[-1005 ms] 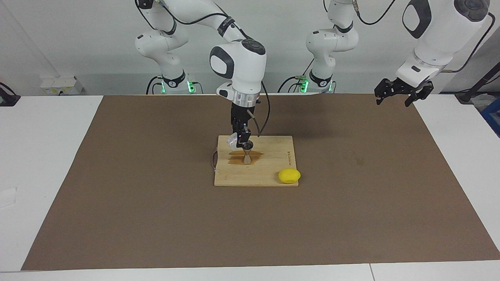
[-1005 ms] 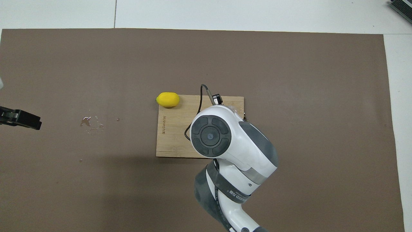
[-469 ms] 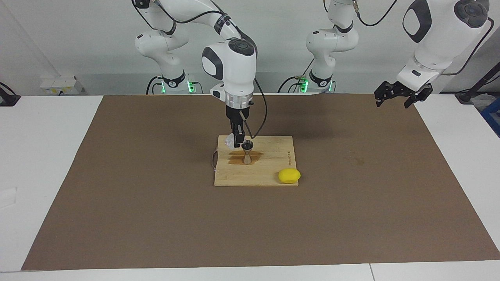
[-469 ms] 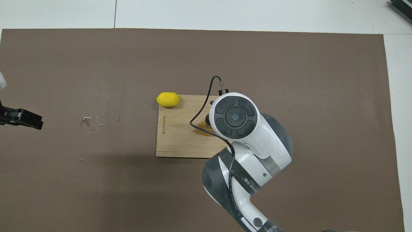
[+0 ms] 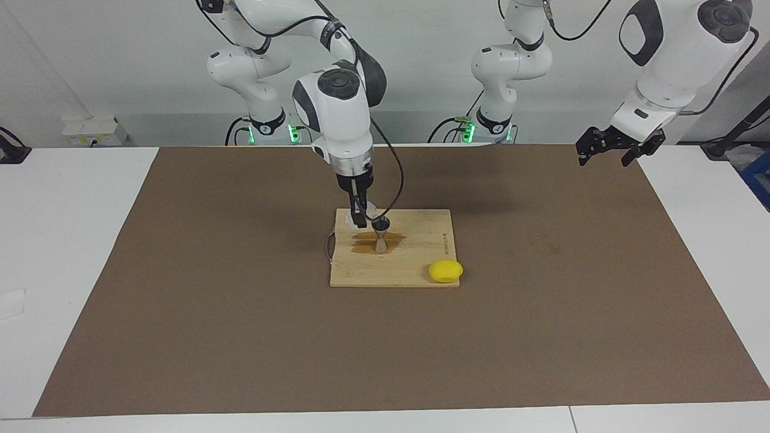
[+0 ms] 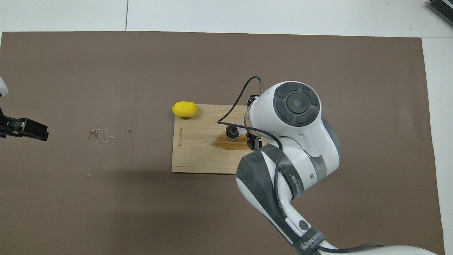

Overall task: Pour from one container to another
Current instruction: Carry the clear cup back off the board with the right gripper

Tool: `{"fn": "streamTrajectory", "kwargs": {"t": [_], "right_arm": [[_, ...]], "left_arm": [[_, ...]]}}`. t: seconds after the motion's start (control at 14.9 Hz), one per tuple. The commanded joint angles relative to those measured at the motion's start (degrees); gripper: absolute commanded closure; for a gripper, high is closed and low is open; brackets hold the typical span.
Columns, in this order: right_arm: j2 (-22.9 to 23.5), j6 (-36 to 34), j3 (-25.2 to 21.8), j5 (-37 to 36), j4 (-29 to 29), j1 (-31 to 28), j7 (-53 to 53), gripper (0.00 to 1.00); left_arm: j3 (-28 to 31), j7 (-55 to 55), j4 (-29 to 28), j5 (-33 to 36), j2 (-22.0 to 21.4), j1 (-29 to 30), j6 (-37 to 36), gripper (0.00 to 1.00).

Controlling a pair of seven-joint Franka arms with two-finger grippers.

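Observation:
My right gripper is holding the clear cup (image 5: 352, 219) and should keep carrying it to the brown mat (image 5: 263, 251), open beside the board's handle, until the cup stands flat there.
The grey metal jigger (image 5: 380, 234) stands upright on a wet patch of the wooden board (image 5: 421, 240); it also shows in the overhead view (image 6: 231, 132). My right gripper (image 5: 361, 215) is shut on the small clear cup (image 5: 370, 210) and holds it low over the board, right beside the jigger's top rim. In the overhead view the cup (image 6: 241, 130) shows only partly under the right arm's wrist. My left gripper (image 5: 606, 150) is open and empty; it waits raised over the mat's edge at the left arm's end.
A yellow lemon (image 5: 446, 271) lies at the board's corner farther from the robots, toward the left arm's end. Drops of spilled liquid (image 6: 101, 136) lie on the brown mat (image 5: 240, 331) between the board and the left gripper (image 6: 24, 128).
The right arm's wrist has swung toward its own end of the table and the hand has turned. The clear cup has come round to the jigger's rim. The left arm has barely moved.

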Motion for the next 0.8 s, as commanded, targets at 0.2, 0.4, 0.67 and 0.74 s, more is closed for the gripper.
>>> {"fn": "streamTrajectory", "kwargs": {"t": [0.2,0.4,0.67,0.74], "right_arm": [[-0.9,0.7,0.5,14.9,-3.9,-8.7,-12.4,1.00],[-2.3,1.5,0.4,23.5,-8.2,-15.3,-22.5,1.00],[-2.5,0.4,0.4,34.4,-12.4,-24.0,-36.8,1.00],[-2.4,-0.1,0.5,35.2,-13.7,-25.4,-39.5,1.00]], "left_arm": [[0.1,-1.4,-1.4,0.8,-1.0,-1.1,1.4,0.00],[0.2,-4.6,-1.4,0.7,-1.0,-1.1,1.6,0.00],[0.3,-4.7,-1.4,0.7,-1.0,-1.5,1.6,0.00],[0.9,-4.7,-1.4,0.7,-1.0,-2.1,1.6,0.00]]}}
